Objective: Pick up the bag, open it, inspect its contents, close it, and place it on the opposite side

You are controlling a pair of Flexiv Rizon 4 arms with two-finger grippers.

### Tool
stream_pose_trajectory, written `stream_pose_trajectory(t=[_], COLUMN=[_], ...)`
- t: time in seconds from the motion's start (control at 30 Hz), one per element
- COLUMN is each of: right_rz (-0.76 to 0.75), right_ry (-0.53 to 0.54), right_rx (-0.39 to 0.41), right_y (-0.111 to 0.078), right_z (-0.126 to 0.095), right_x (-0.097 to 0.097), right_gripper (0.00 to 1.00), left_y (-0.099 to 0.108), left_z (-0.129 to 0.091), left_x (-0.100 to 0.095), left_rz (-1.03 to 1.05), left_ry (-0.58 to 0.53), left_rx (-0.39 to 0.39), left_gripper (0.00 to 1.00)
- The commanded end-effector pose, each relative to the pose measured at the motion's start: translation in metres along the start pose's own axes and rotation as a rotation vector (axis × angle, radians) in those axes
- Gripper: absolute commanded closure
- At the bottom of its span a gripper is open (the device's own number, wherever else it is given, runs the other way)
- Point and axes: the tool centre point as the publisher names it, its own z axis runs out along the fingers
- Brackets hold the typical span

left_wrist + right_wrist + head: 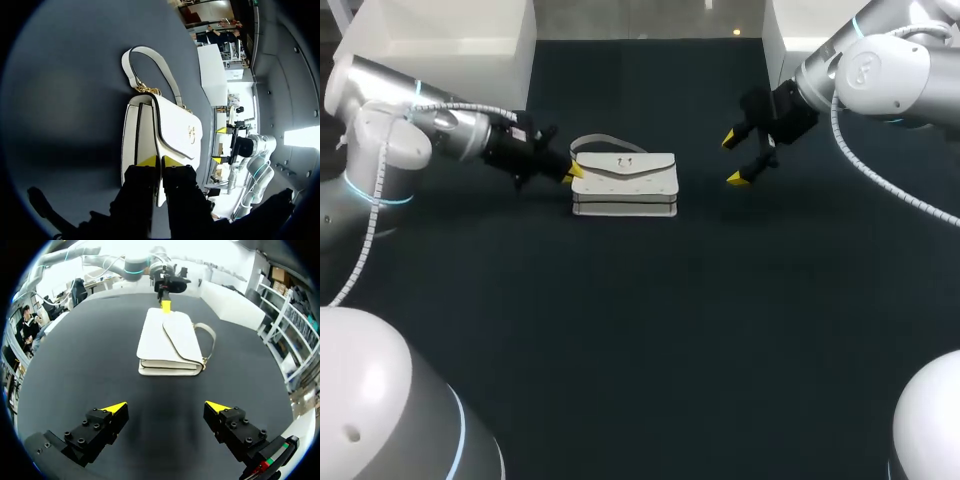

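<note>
The white handbag [625,185] will stay flat with its front panel covering the inside when I pull its flap back, because the handbag is lying on its back with that panel on top, under the flap.
A white handbag [625,185] with a flap and a short strap [605,143] lies flat on the dark table, a little behind the middle. My left gripper [575,172] is at the bag's left end. In the left wrist view its fingers [160,161] stand almost together, pinching a thin white edge of the bag [170,125]. My right gripper [735,158] hangs open above the table to the bag's right, apart from it. In the right wrist view its fingers [166,406] are spread wide with nothing between them, the bag [167,342] lies ahead, and the left gripper [165,305] sits at the far end.
A white box [450,40] stands at the table's back left and another [790,40] at the back right. Dark tabletop [640,330] stretches in front of the bag and to both sides of it.
</note>
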Motion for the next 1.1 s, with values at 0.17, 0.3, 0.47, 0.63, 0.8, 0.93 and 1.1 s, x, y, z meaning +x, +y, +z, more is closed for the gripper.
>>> stream_pose_trajectory(t=[0.17,0.3,0.47,0.63,0.8,0.93,1.1], right_rz=[0.0,0.0,0.0,0.0,0.0,0.0,0.0], right_ry=[0.002,0.002,0.002,0.002,0.002,0.002,0.002], right_rx=[0.0,0.0,0.0,0.0,0.0,0.0,0.0], right_y=[0.0,0.0,0.0,0.0,0.0,0.0,0.0], right_z=[0.001,0.001,0.001,0.001,0.001,0.001,0.001], right_x=[-0.001,-0.001,-0.001,-0.001,-0.001,-0.001,-0.001], right_gripper=[0.0,0.0,0.0,0.0,0.0,0.0,0.0], left_y=[-0.022,-0.022,-0.022,-0.022,-0.019,-0.016,-0.012], left_z=[0.02,0.025,0.027,0.03,0.033,0.033,0.034], left_x=[0.001,0.002,0.005,0.008,0.011,0.013,0.017], left_rz=[0.005,0.008,0.016,0.019,0.023,0.028,0.043], left_ry=[-0.009,-0.016,-0.014,-0.01,-0.009,-0.008,-0.017], left_rx=[-0.091,-0.09,-0.097,-0.102,-0.09,-0.077,-0.068], left_gripper=[1.0,1.0,1.0,1.0,1.0,1.0,1.0])
